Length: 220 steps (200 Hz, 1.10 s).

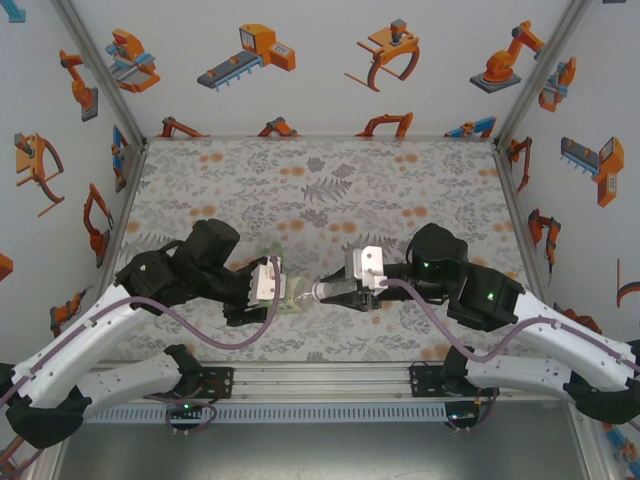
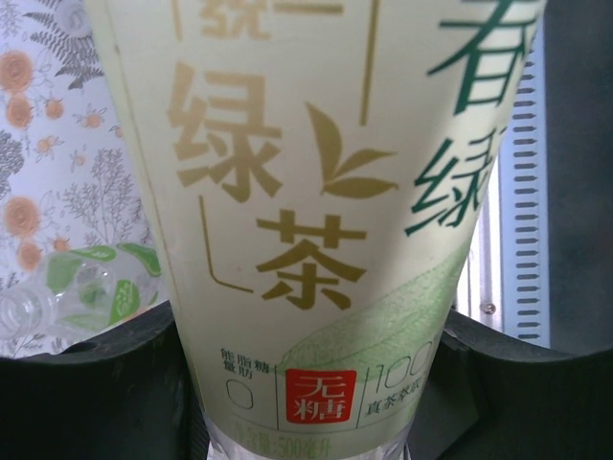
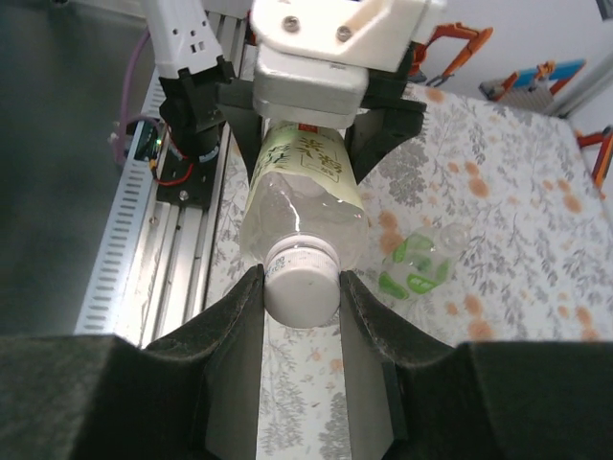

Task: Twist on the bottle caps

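My right gripper is on the white cap (image 3: 303, 290), which sits straight on the tea bottle's neck (image 3: 303, 246), so it should keep turning the cap until its wrist has turned all the way, then let go.
A clear bottle (image 3: 302, 182) with a pale yellow tea label (image 2: 306, 192) is held level above the mat between my two grippers. My left gripper (image 2: 306, 393) (image 1: 272, 288) is shut on the bottle's body near its base. On the bottle's neck sits a white cap (image 3: 302, 287), and my right gripper (image 3: 302, 292) (image 1: 335, 292) is shut on it, one pad (image 3: 239, 316) pressing each side. A second, colourless bottle with green label patches (image 3: 421, 264) (image 2: 91, 283) lies on its side on the mat, its neck open and capless. Part of a third bottle is in view at the top left edge of the left wrist view.
The flower-print mat (image 1: 330, 190) covers the table, with free room at the back. An aluminium rail with the arm bases (image 1: 320, 380) (image 3: 182, 240) runs along the near edge. White walls with orange robot prints (image 1: 60, 150) close in the sides and back.
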{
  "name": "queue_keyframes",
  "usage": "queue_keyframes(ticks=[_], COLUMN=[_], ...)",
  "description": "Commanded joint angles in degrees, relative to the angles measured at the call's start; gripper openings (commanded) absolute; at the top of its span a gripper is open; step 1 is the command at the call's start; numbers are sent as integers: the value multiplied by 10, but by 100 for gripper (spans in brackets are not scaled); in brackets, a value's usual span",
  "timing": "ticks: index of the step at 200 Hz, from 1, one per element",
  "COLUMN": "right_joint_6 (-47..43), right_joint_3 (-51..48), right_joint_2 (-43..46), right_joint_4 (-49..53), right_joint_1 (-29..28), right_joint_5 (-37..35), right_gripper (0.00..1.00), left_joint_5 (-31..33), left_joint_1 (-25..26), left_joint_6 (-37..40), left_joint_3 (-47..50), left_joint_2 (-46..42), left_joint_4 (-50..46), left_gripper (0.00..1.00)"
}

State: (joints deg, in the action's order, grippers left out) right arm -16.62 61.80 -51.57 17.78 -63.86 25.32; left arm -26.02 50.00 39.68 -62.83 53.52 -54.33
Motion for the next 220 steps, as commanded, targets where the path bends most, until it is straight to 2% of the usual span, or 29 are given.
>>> queue_keyframes(ticks=[1, 34, 73, 105, 157, 169, 194, 220], right_joint_6=[123, 227, 391, 582, 881, 923, 955, 1007], right_joint_3=[-20, -43, -69, -77, -126, -126, -117, -158], right_joint_2=[-12, -6, -3, -8, -20, -20, -22, -16], right_joint_4=[-18, -50, -86, -71, -83, -63, -14, -63], right_joint_1=[-10, -11, -11, -10, -10, -11, -10, -10], right_joint_5=[-25, -60, -104, -168, -231, -251, -285, -286], right_gripper=[0, 0, 0, 0, 0, 0, 0, 0], left_joint_5=[12, 29, 29, 48, 100, 111, 116, 121], left_joint_1=[5, 6, 8, 10, 20, 22, 23, 30], left_joint_6=[0, 3, 16, 26, 36, 39, 43, 44], left_joint_3=[1, 11, 26, 35, 55, 59, 62, 61], left_joint_2=[-6, -12, -18, -21, -14, -11, -3, 10], left_joint_4=[100, 114, 136, 154, 189, 192, 197, 197], left_gripper=[0, 0, 0, 0, 0, 0, 0, 0])
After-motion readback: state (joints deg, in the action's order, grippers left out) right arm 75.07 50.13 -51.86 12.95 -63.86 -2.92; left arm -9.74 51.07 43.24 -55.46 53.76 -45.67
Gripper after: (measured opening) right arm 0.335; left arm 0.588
